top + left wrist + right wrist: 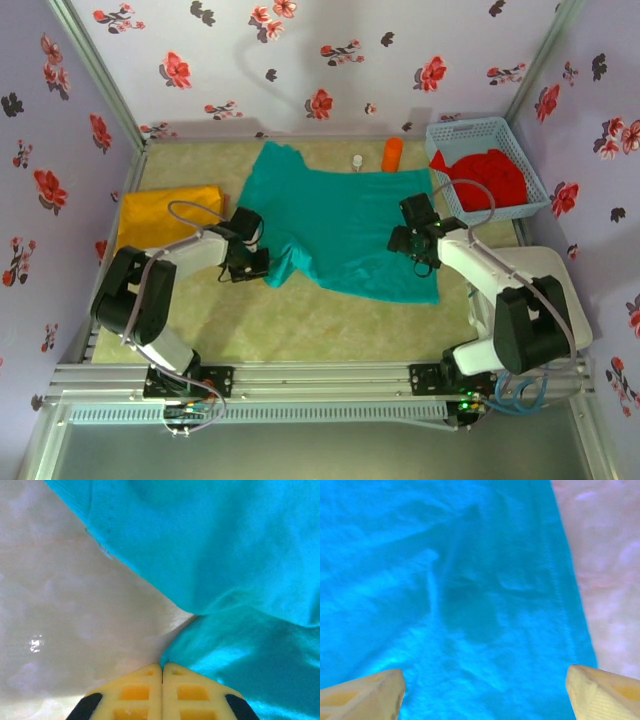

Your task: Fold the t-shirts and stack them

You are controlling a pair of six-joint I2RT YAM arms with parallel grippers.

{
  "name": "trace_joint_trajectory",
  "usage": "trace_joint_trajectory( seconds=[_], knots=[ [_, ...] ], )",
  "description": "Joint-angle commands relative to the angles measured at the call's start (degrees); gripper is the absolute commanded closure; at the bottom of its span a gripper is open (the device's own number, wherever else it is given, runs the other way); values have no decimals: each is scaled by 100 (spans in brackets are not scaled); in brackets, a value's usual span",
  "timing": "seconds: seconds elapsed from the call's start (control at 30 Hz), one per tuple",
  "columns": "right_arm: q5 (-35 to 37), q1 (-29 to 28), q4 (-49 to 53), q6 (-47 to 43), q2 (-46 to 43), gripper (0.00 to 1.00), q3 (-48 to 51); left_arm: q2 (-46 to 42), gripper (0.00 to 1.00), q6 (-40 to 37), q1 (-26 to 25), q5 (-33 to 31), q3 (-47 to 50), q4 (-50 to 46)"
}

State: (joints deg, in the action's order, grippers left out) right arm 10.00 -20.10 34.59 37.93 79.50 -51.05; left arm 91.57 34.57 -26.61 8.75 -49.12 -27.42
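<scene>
Next, I pull the teal t-shirt's near sleeve (288, 264) out over the open tabletop (238, 325) with my left gripper before folding, because the sleeve is bunched up against the t-shirt's body.
The teal t-shirt (340, 225) lies spread flat across the middle of the table. My left gripper (250, 265) is at its near left sleeve. In the left wrist view the yellow jaws (161, 669) are pressed together, and the teal cloth (240, 570) runs right into their tip. My right gripper (415, 243) hovers over the shirt's right side. It stands wide open (485, 695) above the teal cloth (445, 595), close to the hem. A folded yellow-orange t-shirt (165, 215) rests at the left. Red t-shirts (485, 175) lie in the basket.
The light blue lattice basket (438, 135) stands at the back right. A small orange cylinder (392, 153) and a tiny white object (357, 160) stand at the shirt's far edge. Bare tabletop (300, 320) lies in front of the shirt. Flowered walls close in three sides.
</scene>
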Motion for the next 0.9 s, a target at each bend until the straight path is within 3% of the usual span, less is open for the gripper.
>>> trace_joint_trajectory(
  seconds=[0.0, 0.2, 0.47, 0.63, 0.73, 0.87],
  knots=[
    [267, 88, 533, 328, -409, 17, 260, -635, 100, -8, -57, -397, 112, -538],
    [147, 138, 810, 430, -858, 19, 583, -2036, 100, 649, -231, -846, 411, -2142],
    [512, 201, 1343, 774, -787, 24, 828, -3702, 100, 1736, -502, -1068, 868, -3818],
    [434, 217, 1401, 1039, -964, 26, 1099, -4053, 100, 1951, -500, -1631, 638, -4692],
    [259, 216, 1241, 1155, -1064, 28, 1359, -4141, 99, 2036, -503, -1861, 613, -4731],
    [128, 206, 1262, 1046, -850, 29, 1290, -3531, 67, 1729, -477, -1755, 484, -4438]
  ],
)
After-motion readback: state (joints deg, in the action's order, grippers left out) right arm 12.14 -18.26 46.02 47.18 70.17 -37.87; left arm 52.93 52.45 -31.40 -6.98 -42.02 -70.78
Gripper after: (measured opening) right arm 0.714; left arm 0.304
